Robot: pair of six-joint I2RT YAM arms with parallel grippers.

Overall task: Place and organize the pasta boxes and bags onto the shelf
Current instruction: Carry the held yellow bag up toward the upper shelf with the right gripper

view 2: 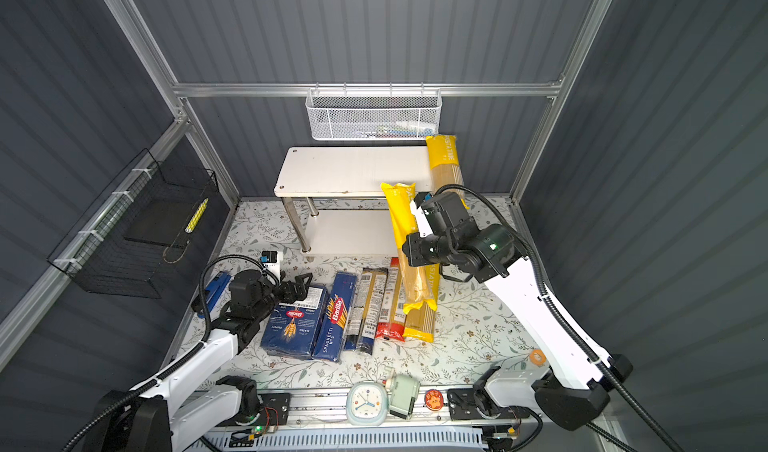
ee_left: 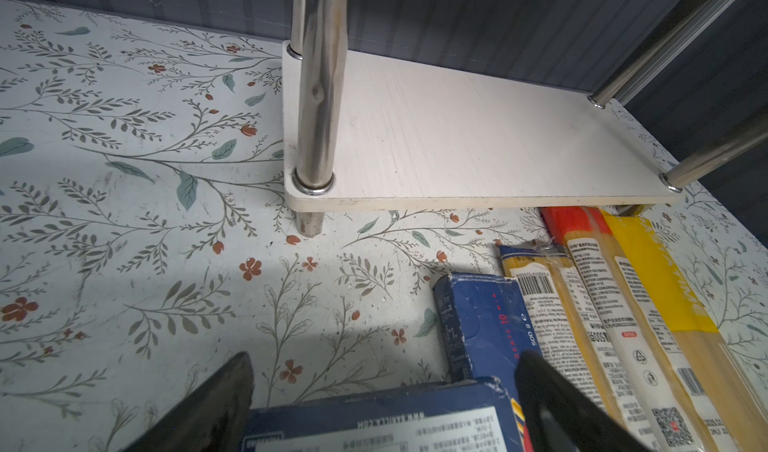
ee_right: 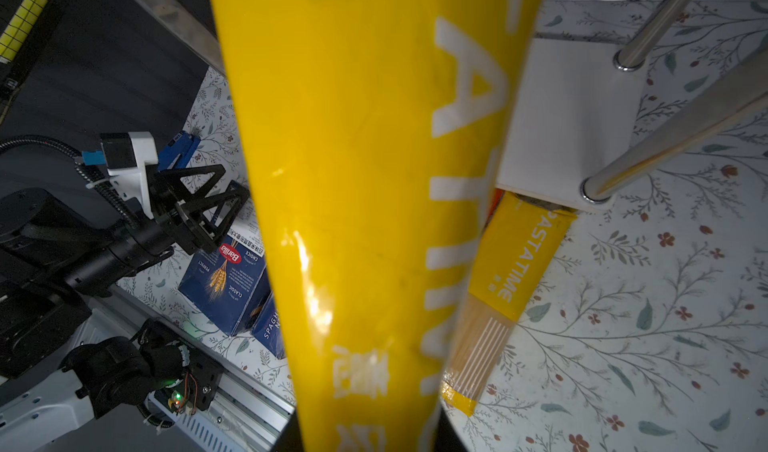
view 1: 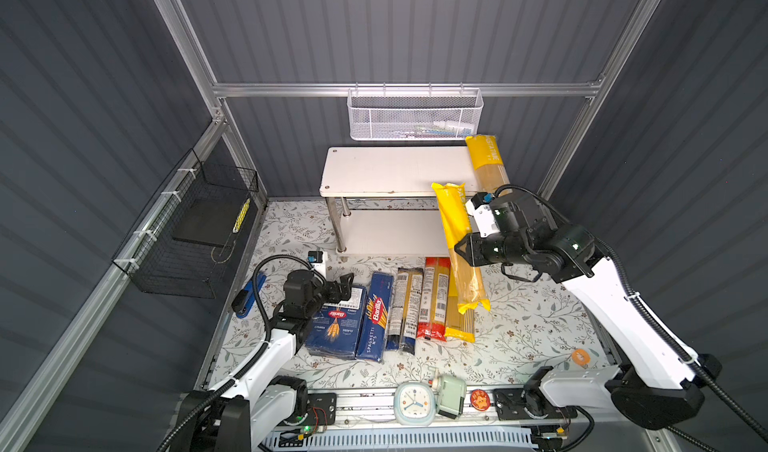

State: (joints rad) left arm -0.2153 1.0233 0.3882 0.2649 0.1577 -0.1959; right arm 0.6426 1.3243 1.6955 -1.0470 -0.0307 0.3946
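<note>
My right gripper should carry on up and let go of the yellow bag there, since the held yellow bag's printed end (view 1: 451,205) faces the open top board (view 1: 446,166) beside the shelved bag.
The white two-tier shelf (view 1: 395,171) (view 2: 349,171) stands at the back; one yellow PASTATIME bag (view 1: 488,163) lies across the right end of its top board. My right gripper (view 1: 463,248) (ee_right: 365,429) is shut on a second yellow bag (view 1: 455,230) (ee_right: 365,180), held tilted in the air before the shelf's right end. On the table lie the wide Barilla box (view 1: 336,325), the narrow Spaghetti box (view 1: 376,317), a dark-ended clear bag (view 1: 403,308), a red-ended one (view 1: 434,300) and a third yellow bag (ee_right: 511,263). My left gripper (view 1: 347,284) (ee_left: 386,356) is open astride the wide box's (ee_left: 374,421) far end.
A white mesh basket (view 1: 415,115) hangs above the shelf, and a black wire basket (view 1: 191,230) hangs on the left wall. A blue tool (view 1: 251,290) lies at the table's left. A clock (view 1: 413,404), a green gadget (view 1: 451,394) and an orange ring (view 1: 580,357) sit near the front.
</note>
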